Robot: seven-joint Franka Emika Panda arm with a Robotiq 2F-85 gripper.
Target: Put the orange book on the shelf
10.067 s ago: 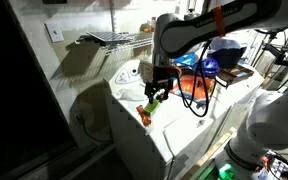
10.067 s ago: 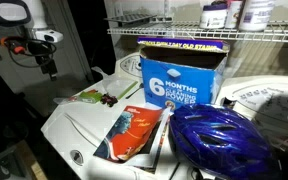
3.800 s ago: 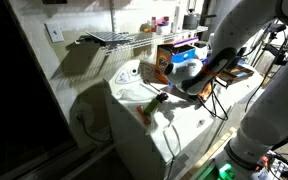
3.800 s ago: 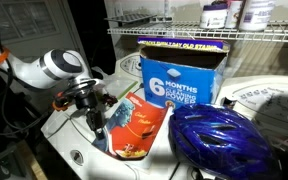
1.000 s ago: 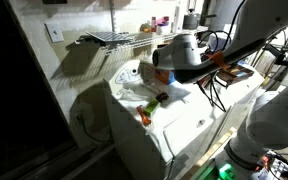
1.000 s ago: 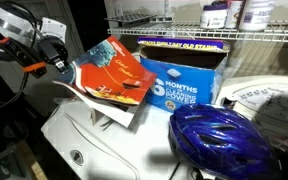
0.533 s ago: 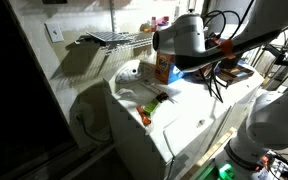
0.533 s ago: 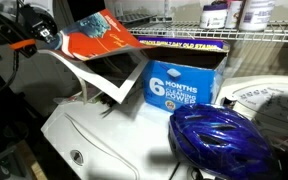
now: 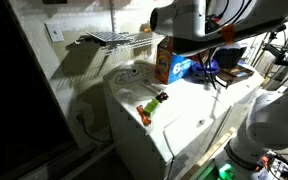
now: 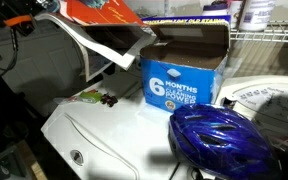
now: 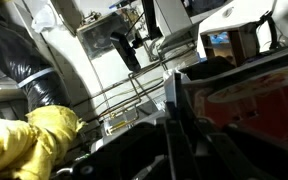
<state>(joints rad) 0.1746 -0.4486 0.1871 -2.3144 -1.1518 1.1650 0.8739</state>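
Note:
Next, my gripper should move to my left and up, tilting the orange book while keeping hold of it, because the book's drooping pages (image 10: 104,50) still hang lower than the wire shelf.
The red book (image 10: 102,9) hangs high at the top of an exterior view, level with the shelf (image 10: 269,37), and its white pages (image 10: 106,50) droop open beneath it. In the wrist view my gripper (image 11: 174,112) is shut on the book's edge, with the red cover (image 11: 256,95) to the right and the room's pipes (image 11: 119,98) behind. My arm (image 9: 184,18) is raised beside the white wire shelf (image 9: 112,40); the book itself is hard to make out in the other exterior view.
A thick orange carton with a blue label (image 10: 184,85) stands on the white appliance top (image 10: 104,135) under the shelf. A blue helmet (image 10: 219,135) lies beside it. A small orange object and a green one lie near the front edge. Bottles (image 10: 252,12) stand on the shelf.
The gripper has lifted the book from just above the appliance top up to shelf height, and the cover has tipped flatter. The carton's front is now uncovered.

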